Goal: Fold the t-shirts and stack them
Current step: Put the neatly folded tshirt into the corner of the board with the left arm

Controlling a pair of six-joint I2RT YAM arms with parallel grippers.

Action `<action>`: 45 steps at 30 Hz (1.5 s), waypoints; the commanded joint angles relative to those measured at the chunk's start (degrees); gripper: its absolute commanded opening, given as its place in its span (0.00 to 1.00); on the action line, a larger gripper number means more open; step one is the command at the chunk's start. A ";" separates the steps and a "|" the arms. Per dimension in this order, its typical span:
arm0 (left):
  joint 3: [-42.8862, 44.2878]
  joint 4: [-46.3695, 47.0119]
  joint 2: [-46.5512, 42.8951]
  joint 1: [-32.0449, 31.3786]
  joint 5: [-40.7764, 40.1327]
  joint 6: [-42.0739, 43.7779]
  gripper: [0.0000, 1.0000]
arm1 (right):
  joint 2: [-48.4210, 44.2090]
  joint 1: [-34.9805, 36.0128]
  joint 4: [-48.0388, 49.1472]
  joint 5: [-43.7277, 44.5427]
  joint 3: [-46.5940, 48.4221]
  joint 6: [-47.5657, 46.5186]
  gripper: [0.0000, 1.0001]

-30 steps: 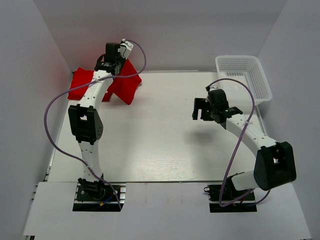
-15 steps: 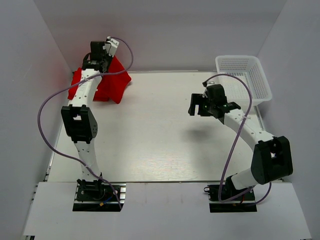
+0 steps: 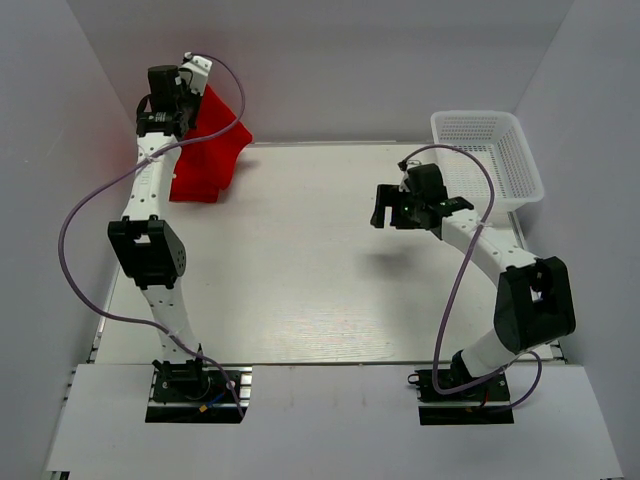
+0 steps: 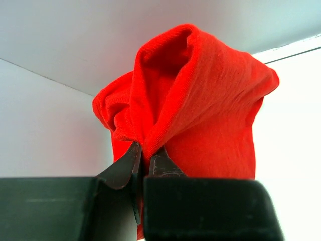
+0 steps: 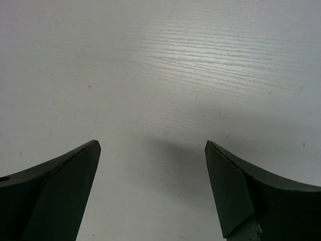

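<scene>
The red t-shirt [image 3: 213, 162] hangs from the robot's left gripper next to the open far corner [image 3: 133, 142], so the robot should go on carrying it into that corner until the t-shirt lies flat.
A bright red t-shirt [image 3: 208, 150] hangs bunched at the table's far left corner, lifted off the table. My left gripper [image 3: 186, 92] is raised high by the back wall and shut on a fold of it. In the left wrist view the jaws pinch the red cloth [image 4: 200, 105], which drapes up and away from my left gripper [image 4: 147, 150]. My right gripper [image 3: 382, 212] is open and empty above the bare table right of centre. In the right wrist view my right gripper [image 5: 153, 145] shows only white table between its fingers.
A white plastic mesh basket [image 3: 487, 155] stands at the far right corner. The white table [image 3: 300, 270] is walled by grey panels on the left, back and right. The left arm's purple cable loops out over the left edge.
My left gripper has risen and moved left toward the back wall, pulling the red t-shirt up off the table. My right gripper has drifted left and slightly farther from its base.
</scene>
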 commanded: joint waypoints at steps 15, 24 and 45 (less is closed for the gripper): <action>3.97 4.53 1.35 7.48 4.12 -2.18 0.00 | 5.85 0.23 -2.95 -0.36 8.85 0.75 0.91; 2.21 9.10 6.01 9.16 2.10 -2.88 0.00 | 8.14 0.14 -4.72 -0.09 11.66 1.02 0.91; 3.27 6.73 10.77 11.79 -5.90 -5.87 0.00 | 14.47 0.49 -8.06 -0.71 17.73 2.07 0.91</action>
